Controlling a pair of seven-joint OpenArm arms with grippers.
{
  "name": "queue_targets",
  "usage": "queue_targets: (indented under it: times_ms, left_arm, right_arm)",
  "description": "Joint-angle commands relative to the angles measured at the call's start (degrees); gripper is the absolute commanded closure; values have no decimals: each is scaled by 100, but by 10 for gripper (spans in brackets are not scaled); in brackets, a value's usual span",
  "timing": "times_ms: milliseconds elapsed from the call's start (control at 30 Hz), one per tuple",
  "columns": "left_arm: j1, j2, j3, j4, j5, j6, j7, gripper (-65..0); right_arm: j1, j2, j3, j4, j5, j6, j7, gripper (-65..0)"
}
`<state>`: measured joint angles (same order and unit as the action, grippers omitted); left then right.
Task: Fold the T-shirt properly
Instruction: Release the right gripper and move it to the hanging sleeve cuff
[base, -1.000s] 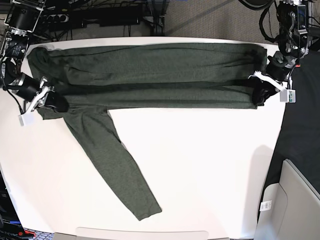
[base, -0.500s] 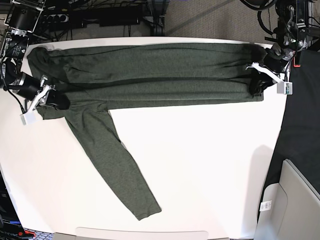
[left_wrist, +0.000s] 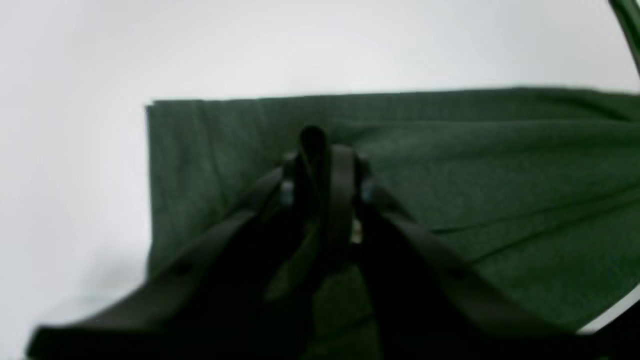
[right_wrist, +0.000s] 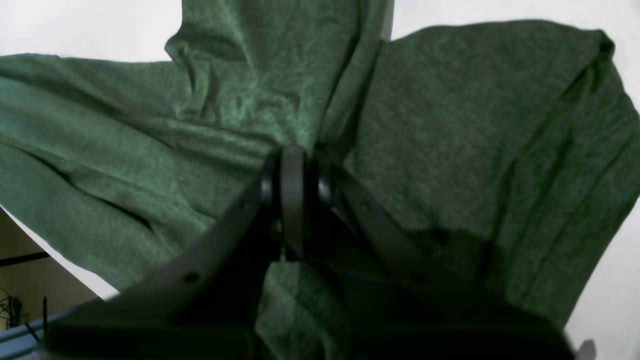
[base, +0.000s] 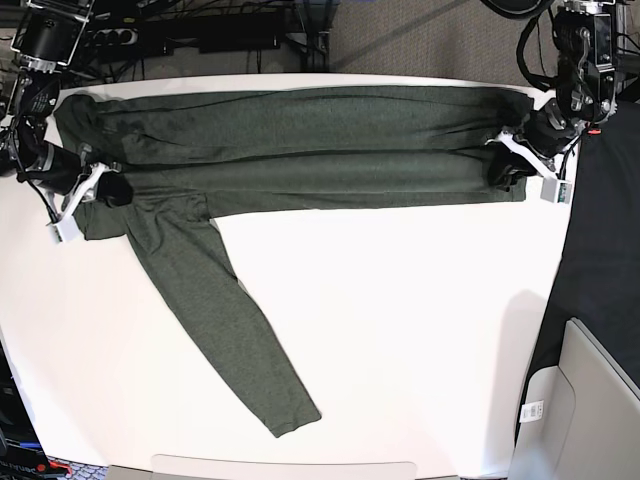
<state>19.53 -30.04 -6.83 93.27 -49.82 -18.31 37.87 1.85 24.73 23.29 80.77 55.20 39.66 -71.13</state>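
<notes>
The sleeve trails at a slant off the T-shirt's narrow band, a long way from my left gripper. Next, my right gripper pinches the sleeve partway (base: 188, 308) along and puts it over the band.
The dark olive-green shirt (base: 300, 140) lies along the far side of the white table (base: 420, 330), its body folded into a long narrow band. One long sleeve (base: 220, 320) trails diagonally toward the near edge. My right gripper (base: 108, 188) is at the band's left end, shut on a pinch of cloth (right_wrist: 450, 125) that creases around its fingertips (right_wrist: 292, 170). At the right end my left gripper (base: 505, 170) rests on the hem (left_wrist: 450, 165). Its fingertips (left_wrist: 342, 165) stand close together with something dark between them; the blur hides whether they grip.
A beige bin (base: 590, 400) stands off the table's near right corner, with a dark surface (base: 600, 250) beside the right edge. Cables and a power strip (base: 200, 30) run behind the far edge. Bare tabletop shows right of the sleeve.
Both grippers have moved toward the far edge, carrying the band's near edge with them, so the band is narrower. The left gripper's fingers look slightly less tightly closed than before.
</notes>
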Motion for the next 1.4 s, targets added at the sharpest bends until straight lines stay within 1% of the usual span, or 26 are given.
queue_targets:
  times_ms: [0,167,200,233,333,367,433,500,533,600,700,800,900,1000,1067,1133,1300,1367]
  left_arm:
    - [-14,-95,-69,75,-33,-20,-46,-135]
    - [-41,-95,-69,75,-33,-11,-46,-182]
    - [-41,-95,-77,75,-33,-11,-46,-187]
    - [-41,-95,-77,75,-33,-11,-46,-192]
    - [-41,-95,-77,75,-33,-11,-55,-197]
    - [-41,-95,-77,75,-33,-11,-90,-197]
    - [-41,-95,-77,75,-33,-11,-222,-197]
    - [-41,-95,-77,75,-33,-11,-310,-197]
    - [-32,-95,-77,75,-33,-11,-327,-197]
    - [-32,-95,-77,75,-33,-11,-327,-197]
    - [-23,-95,-77,75,-33,-11,-327,-197]
    - [-23,-95,-77,75,-33,-11,-327,-197]
    - [-23,-95,-69,75,-42,-11,-327,-197]
    - [-23,-86,-69,75,-42,-11,-327,-197]
    - [-23,37,-69,75,-42,-11,-327,-197]
    - [-23,72,-69,75,-42,-11,-327,-197]
    - [-23,108,-69,75,-42,-11,-327,-197]
    - [-23,108,-69,75,-42,-11,-327,-197]
  right_arm:
    - [101,133,58,85,76,34,102,-7]
    - [101,133,67,85,76,34,102,-7]
    - [110,125,67,85,76,34,102,-12]
    - [110,125,67,85,76,34,102,-30]
    - [110,116,76,85,84,34,102,-141]
    - [110,116,76,85,111,-58,102,-191]
    - [110,28,84,85,164,-410,111,-280]
    - [92,-42,199,85,260,-595,111,-350]
    - [83,-69,287,85,331,-603,102,-374]
    - [83,-183,462,85,427,-595,102,-382]
    - [127,-245,832,94,524,-586,102,-382]
    - [488,-245,937,94,471,-586,120,-382]
    - [892,-288,937,50,357,-586,296,-382]
    - [1349,-491,902,33,-65,-586,419,-383]
    - [1763,-675,735,-117,-601,-586,489,-383]
    - [2185,-816,471,-416,-1102,-586,656,-383]
    - [3002,-1247,-215,-1400,-2368,-586,1500,-383]
    - [3213,-1370,-417,-1699,-2720,-595,1896,-383]
